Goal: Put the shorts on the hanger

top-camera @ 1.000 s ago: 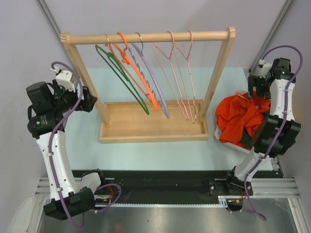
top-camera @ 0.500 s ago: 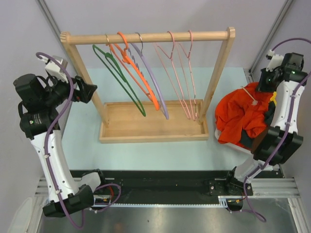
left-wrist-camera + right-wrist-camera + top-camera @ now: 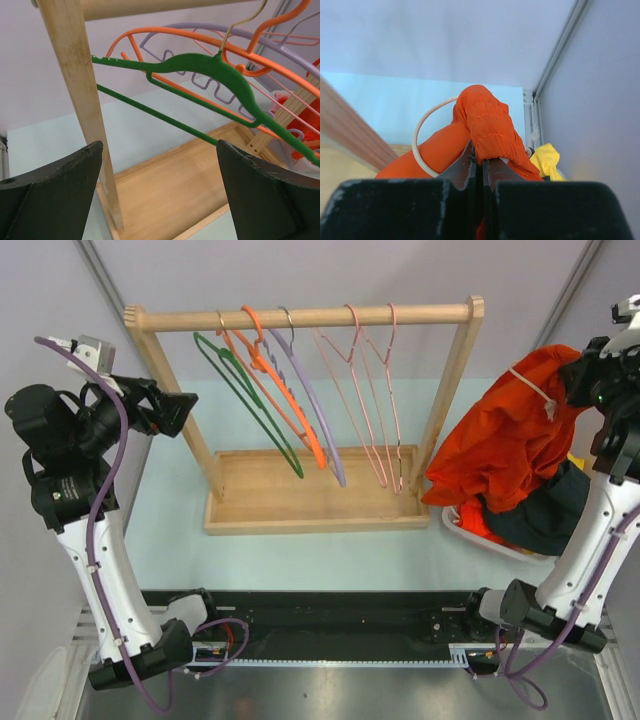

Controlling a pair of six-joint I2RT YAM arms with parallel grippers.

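Note:
The robot's right gripper should first move the orange-red shorts (image 3: 508,432) in front of the wooden tray (image 3: 385,560), because they hang bunched up above the basket, beyond the left gripper's reach.
The orange-red shorts (image 3: 510,435) with a white drawstring (image 3: 422,137) hang lifted at the far right, their waistband (image 3: 487,125) pinched in my right gripper (image 3: 583,375), which is shut on them above the white basket (image 3: 470,530). Two thin pale-pink hangers (image 3: 372,390) hang on the wooden rail (image 3: 300,317), right of the lilac one. My left gripper (image 3: 180,405) stands wide open and empty beside the rack's left post (image 3: 80,110), facing the green hanger (image 3: 210,75).
The rail also carries a green hanger (image 3: 245,395), a thick orange hanger (image 3: 275,375) and a lilac hanger (image 3: 305,390). The rack's wooden tray (image 3: 300,490) stands on the pale table. Dark green clothes (image 3: 545,510) and a yellow garment (image 3: 547,160) lie in the basket.
My right gripper shut on the shorts and lifted them up and to the right out of the basket. My left arm rose and swung slightly outward.

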